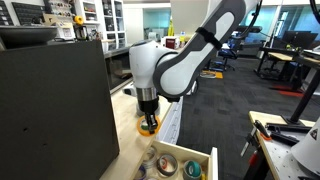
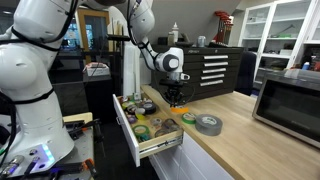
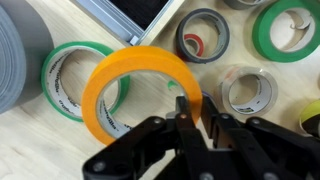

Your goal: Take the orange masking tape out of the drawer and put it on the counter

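My gripper should keep lowering the orange masking tape (image 1: 149,128), which hangs just above the counter (image 1: 131,143) beyond the open drawer, and let go once it rests there.
My gripper (image 3: 193,112) is shut on the rim of the orange masking tape (image 3: 140,75), which hangs tilted just above the pale surface. In both exterior views the gripper (image 1: 148,112) (image 2: 175,97) points down at the counter's edge, holding the orange roll (image 1: 150,125) beside the open drawer (image 2: 124,128). The drawer (image 1: 208,158) holds several tape rolls. The beige counter (image 2: 235,150) stretches away beyond the gripper.
A grey duct tape roll (image 2: 208,123) (image 3: 15,60) and a green roll (image 3: 60,80) lie on the counter close to the gripper. More rolls (image 3: 205,35) (image 3: 290,25) (image 3: 250,90) lie to the other side. A microwave (image 2: 290,100) stands further along the counter.
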You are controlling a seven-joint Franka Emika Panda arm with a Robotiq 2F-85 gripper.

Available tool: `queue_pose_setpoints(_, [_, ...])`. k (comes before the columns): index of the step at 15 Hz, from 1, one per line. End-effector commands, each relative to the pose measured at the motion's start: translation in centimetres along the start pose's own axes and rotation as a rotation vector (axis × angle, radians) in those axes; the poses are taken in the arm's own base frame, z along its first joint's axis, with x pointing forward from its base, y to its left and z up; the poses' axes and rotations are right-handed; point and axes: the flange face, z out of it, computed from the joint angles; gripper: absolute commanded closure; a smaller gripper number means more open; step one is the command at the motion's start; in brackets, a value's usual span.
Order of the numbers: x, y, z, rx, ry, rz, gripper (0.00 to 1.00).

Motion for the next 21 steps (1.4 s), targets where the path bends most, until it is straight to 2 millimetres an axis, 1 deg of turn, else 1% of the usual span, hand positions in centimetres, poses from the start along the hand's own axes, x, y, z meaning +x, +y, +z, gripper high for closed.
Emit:
queue_pose_setpoints(1, [0.9, 1.7, 0.4, -0.012, 0.016, 0.006, 0.95])
queue_pose_setpoints(9, [1.7, 2.7, 1.0, -0.018, 0.013, 0.001, 0.95])
queue_pose_setpoints(10, [1.8, 2.7, 1.1, -0.018, 0.009, 0.003, 0.57])
queue_pose_setpoints(11, [1.8, 2.8, 1.0, -0.023, 0.004, 0.001, 0.55])
queue_pose_setpoints(12, [1.8, 2.8, 0.9, -0.029, 0.002, -0.001, 0.5])
queue_pose_setpoints(16, [1.8, 3.1, 0.8, -0.048, -0.003, -0.004, 0.24])
queue_pose_setpoints(19, [1.7, 3.0, 0.8, -0.03, -0.008, 0.017, 0.05])
queue_pose_setpoints(21, [1.8, 2.8, 0.8, -0.009, -0.001, 0.036, 0.0])
